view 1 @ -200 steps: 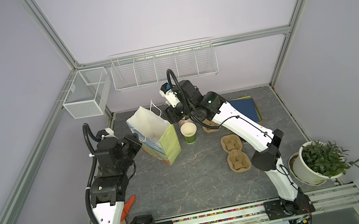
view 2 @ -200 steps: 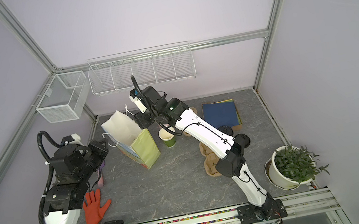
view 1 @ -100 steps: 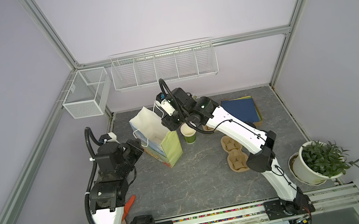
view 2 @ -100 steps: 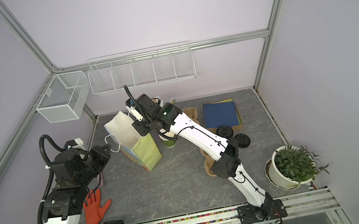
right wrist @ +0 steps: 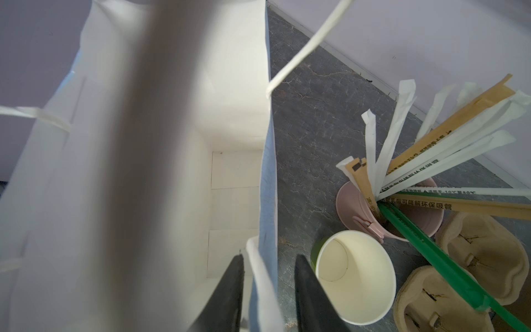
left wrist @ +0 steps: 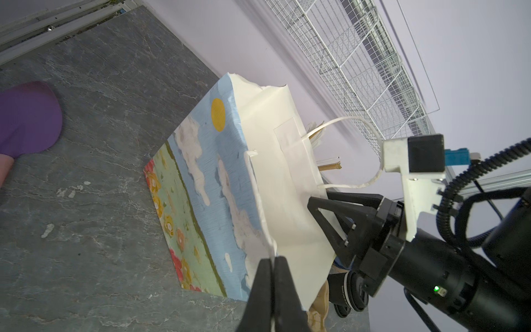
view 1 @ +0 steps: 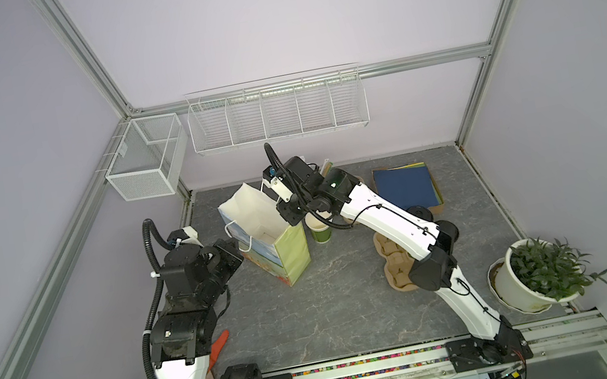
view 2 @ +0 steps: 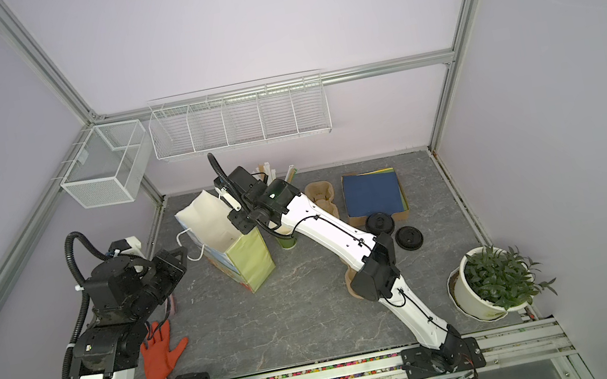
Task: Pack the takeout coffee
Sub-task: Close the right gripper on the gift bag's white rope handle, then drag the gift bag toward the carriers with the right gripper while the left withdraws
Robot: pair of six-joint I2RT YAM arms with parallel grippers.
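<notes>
I should open my left gripper and move it away before my right gripper carries the bag to the brown cup carriers [view 1: 396, 260], because my left gripper is holding one of the paper bag's white rope handles [left wrist: 270, 244].
The takeout coffee shows in none of the views. A paper bag [view 1: 291, 251] [view 2: 252, 256] with a sky-and-flowers print stands open at the middle left. My left gripper [left wrist: 272, 258] [view 1: 235, 248] is shut on the bag's left white rope handle. My right gripper [right wrist: 269, 256] [view 1: 291, 213] straddles the bag's right wall [right wrist: 265, 201], one finger inside and one outside, with a gap on each side. What shows of the bag's bottom [right wrist: 232, 207] is bare. A green paper cup [right wrist: 353, 276] [view 1: 320, 232] stands empty just right of the bag.
A pink cup [right wrist: 359, 209] of wrapped straws and brown cup carriers [right wrist: 482, 250] [view 1: 395, 267] stand behind and right of the green cup. Two black lids [view 2: 379, 223], a tray of blue sheets [view 1: 404, 185], a potted plant [view 1: 540, 275] and an orange glove [view 2: 158, 355] lie around.
My right gripper moved slightly down at the bag's right rim, and its jaws narrowed around the wall. The left gripper stayed shut on the bag's left rope handle.
</notes>
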